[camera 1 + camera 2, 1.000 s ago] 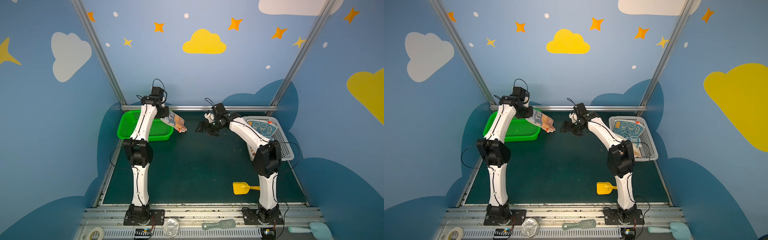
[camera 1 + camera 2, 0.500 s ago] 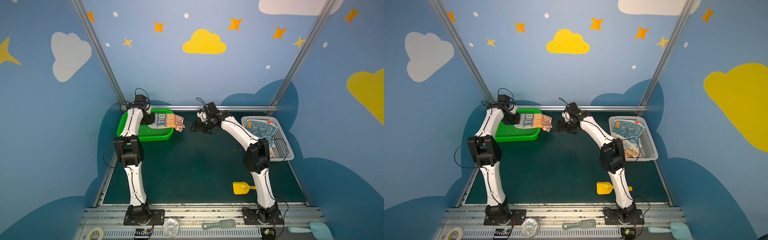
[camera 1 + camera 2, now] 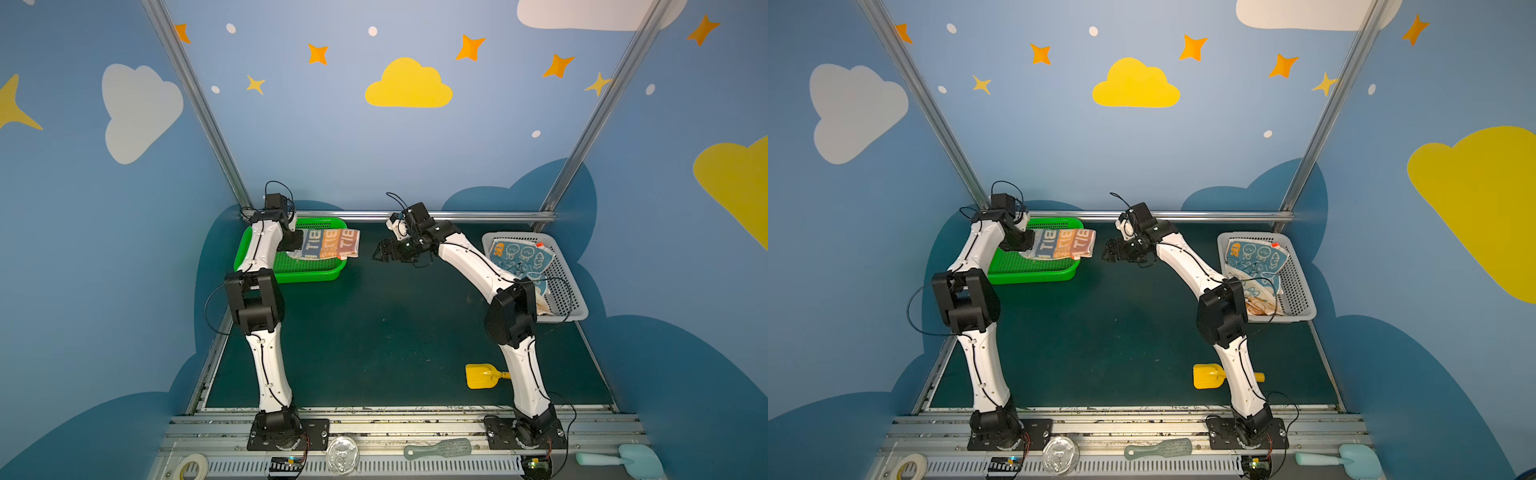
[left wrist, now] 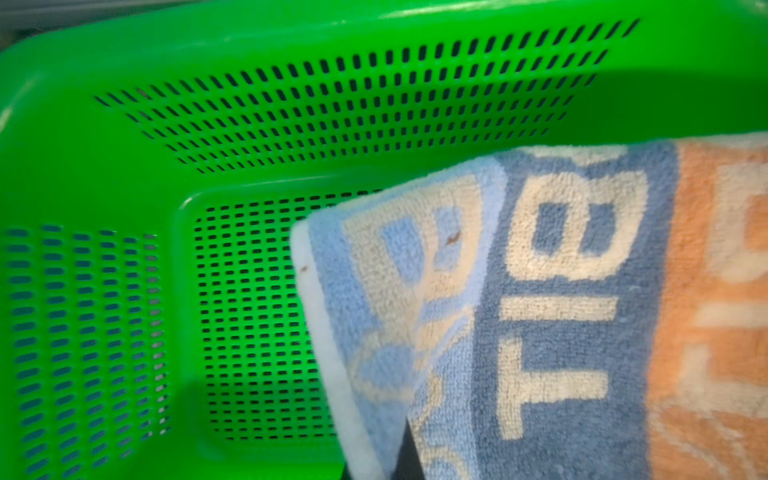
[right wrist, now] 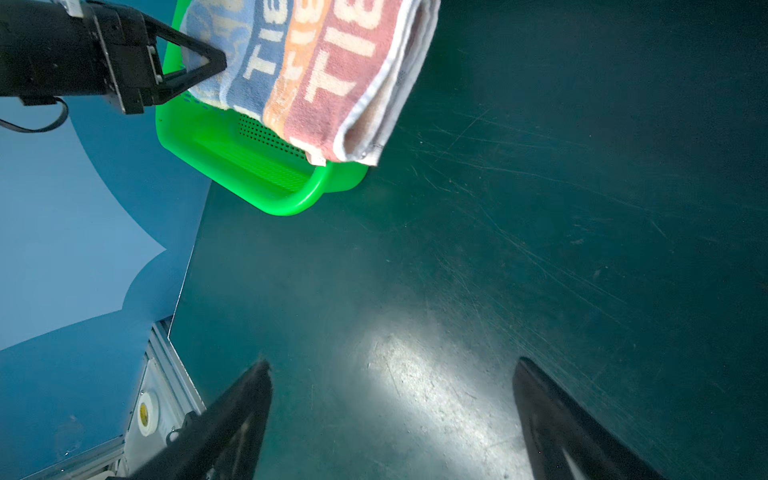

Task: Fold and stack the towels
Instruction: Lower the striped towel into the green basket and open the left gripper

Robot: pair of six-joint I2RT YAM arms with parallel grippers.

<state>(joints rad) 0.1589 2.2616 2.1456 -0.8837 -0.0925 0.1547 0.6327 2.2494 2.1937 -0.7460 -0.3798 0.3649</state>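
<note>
The open basket's bottom [image 4: 256, 320] is past the towel's blue end [image 4: 388, 276], so the robot's left gripper should go on carrying and lowering the towel until the towel's red end rests inside the basket's rim.
A folded towel [image 3: 329, 245] [image 3: 1064, 245], striped blue, orange and red with pale lettering, hangs over the right part of the green basket [image 3: 307, 275] [image 3: 1034, 276]. My left gripper [image 3: 300, 248] [image 3: 1029, 246] is shut on the towel's blue end [image 4: 561, 311], as the right wrist view [image 5: 216, 62] shows. The towel's red end [image 5: 353, 83] juts past the basket's rim [image 5: 291, 203]. My right gripper [image 3: 380, 253] [image 3: 1108, 255] [image 5: 390, 365] stands open and empty just right of the towel, above the bare mat. More towels [image 3: 521, 257] [image 3: 1256, 257] lie in a grey basket.
The grey basket [image 3: 571, 291] stands at the right edge. A yellow scoop [image 3: 482, 376] lies on the dark green mat near the right arm's base. A tape roll [image 3: 191, 467], a lid [image 3: 341, 454], a brush [image 3: 438, 449] and a teal spatula [image 3: 623, 459] lie on the front rail.
My left arm has swung left and carried the towel back over the green basket. My right gripper has followed it leftward and stays open.
</note>
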